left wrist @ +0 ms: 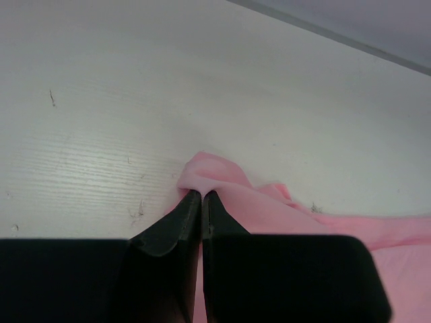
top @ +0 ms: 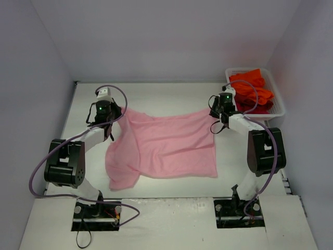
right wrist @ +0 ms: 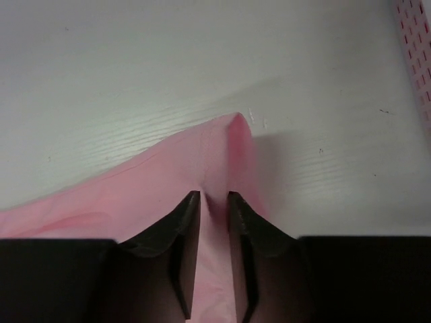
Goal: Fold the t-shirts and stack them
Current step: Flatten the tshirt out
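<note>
Next, I open my right gripper, move it inward and gather more cloth [right wrist: 187,168] near the t-shirt's corner, because the gripper's fingers have only a thin fold at the pink t-shirt's side [right wrist: 219,169] edge between them.
A light pink t-shirt [top: 166,146] lies spread on the white table between the arms, its far edge pulled up at both corners. My left gripper [top: 117,116] is shut on the far left corner; in the left wrist view the pink cloth [left wrist: 222,178] bunches at the closed fingertips of the gripper [left wrist: 203,195]. My right gripper [top: 215,115] holds the far right corner; in the right wrist view a fold of the pink t-shirt [right wrist: 202,161] runs between the fingers of the gripper [right wrist: 213,196], which stand slightly apart. Orange-red t-shirts [top: 252,91] lie heaped in the basket.
A white mesh basket [top: 278,112] stands at the far right, close to the right arm; its wall shows in the right wrist view [right wrist: 417,54]. White walls enclose the table on the left, back and right. Cables loop from both arms.
</note>
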You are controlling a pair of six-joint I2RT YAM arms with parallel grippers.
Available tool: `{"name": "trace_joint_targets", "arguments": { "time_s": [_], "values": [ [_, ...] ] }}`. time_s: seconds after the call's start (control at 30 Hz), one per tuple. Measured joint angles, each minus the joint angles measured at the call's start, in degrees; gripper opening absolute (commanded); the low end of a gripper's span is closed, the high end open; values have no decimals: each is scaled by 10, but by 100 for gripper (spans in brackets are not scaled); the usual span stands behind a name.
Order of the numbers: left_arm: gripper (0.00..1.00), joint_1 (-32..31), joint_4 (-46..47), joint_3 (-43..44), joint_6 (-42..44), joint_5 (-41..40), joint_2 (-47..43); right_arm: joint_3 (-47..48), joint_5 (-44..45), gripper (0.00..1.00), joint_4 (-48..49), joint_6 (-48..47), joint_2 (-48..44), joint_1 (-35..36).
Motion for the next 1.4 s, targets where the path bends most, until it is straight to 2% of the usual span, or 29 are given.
{"name": "trace_joint_targets", "arguments": {
  "time_s": [0.07,0.1,0.17,0.2,0.23,0.27,0.33,0.37,0.47,0.83,1.17,1.4],
  "values": [
    [0,0,0,0,-3,-1,0,0,2,35,3,3,0,0],
    [0,0,1,0,-5,-1,0,-1,2,49,4,4,0,0],
    [10,0,2,0,-8,-2,0,-2,3,68,5,7,0,0],
    [15,0,3,0,-10,-2,0,-3,4,83,7,7,0,0],
    [18,0,4,0,-11,-2,-1,-4,6,88,7,10,0,0],
    [26,0,4,0,-13,-1,-3,-6,7,89,7,9,0,0],
    [33,0,4,0,-15,-1,-8,-9,9,95,7,9,-2,0],
    [39,0,4,0,-16,-1,-12,-11,10,96,7,8,-4,0],
    [47,0,3,0,-19,0,-23,-12,10,96,7,8,-15,1],
    [59,0,-5,0,-21,0,-33,-12,8,96,9,5,-51,25],
    [60,0,9,44,-28,9,35,-6,0,95,9,-4,-49,65],
    [60,0,13,70,-28,20,101,2,1,95,10,-12,-29,49]
  ]
}}
